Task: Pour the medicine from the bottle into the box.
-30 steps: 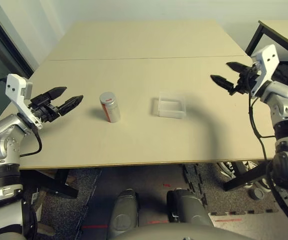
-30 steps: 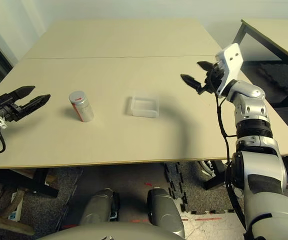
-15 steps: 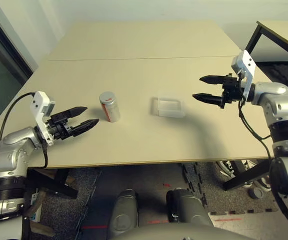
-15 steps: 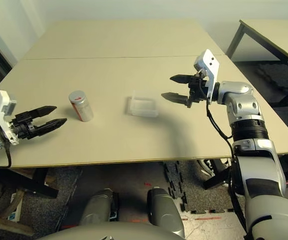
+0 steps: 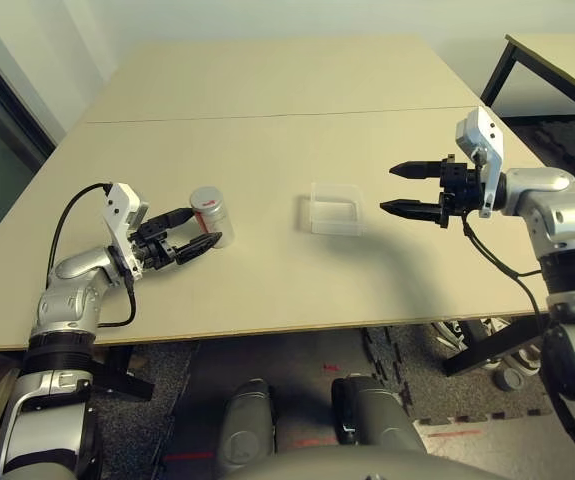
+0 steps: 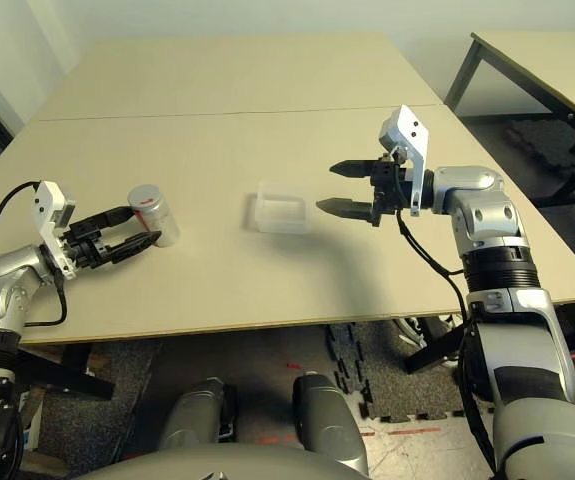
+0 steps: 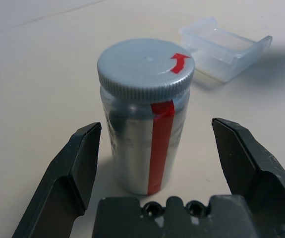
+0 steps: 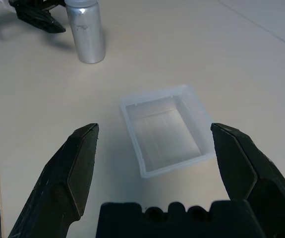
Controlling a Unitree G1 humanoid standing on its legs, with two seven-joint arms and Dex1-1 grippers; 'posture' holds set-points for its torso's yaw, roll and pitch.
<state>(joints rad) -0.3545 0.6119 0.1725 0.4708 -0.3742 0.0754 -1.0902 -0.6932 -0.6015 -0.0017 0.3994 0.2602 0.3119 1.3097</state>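
Note:
My open fingers straddle the bottle's body (image 7: 143,144) below the grey cap. I should keep sliding my left gripper forward until the body (image 5: 221,227) reaches its palm, then close.
The bottle (image 5: 210,213), silver-grey with a red stripe and a grey cap, stands upright on the table's left half. My left gripper (image 5: 199,228) is open, low over the table. One black finger sits on either side of the bottle (image 7: 144,114), with a gap on both sides. The box (image 5: 336,208), a clear shallow tray, lies at the table's middle and looks empty (image 8: 164,130). My right gripper (image 5: 387,189) hovers open just right of the box, pointing at it from above the table.
The tan table (image 5: 287,290) has a seam (image 5: 287,116) across its far half and a front edge close to me. A second table (image 5: 557,60) with black legs stands at the far right. A black cable (image 5: 67,215) loops off my left wrist.
My left gripper has slid right along the table until its open fingers flank the bottle. My right gripper has shifted slightly left towards the box. Bottle and box have not moved.

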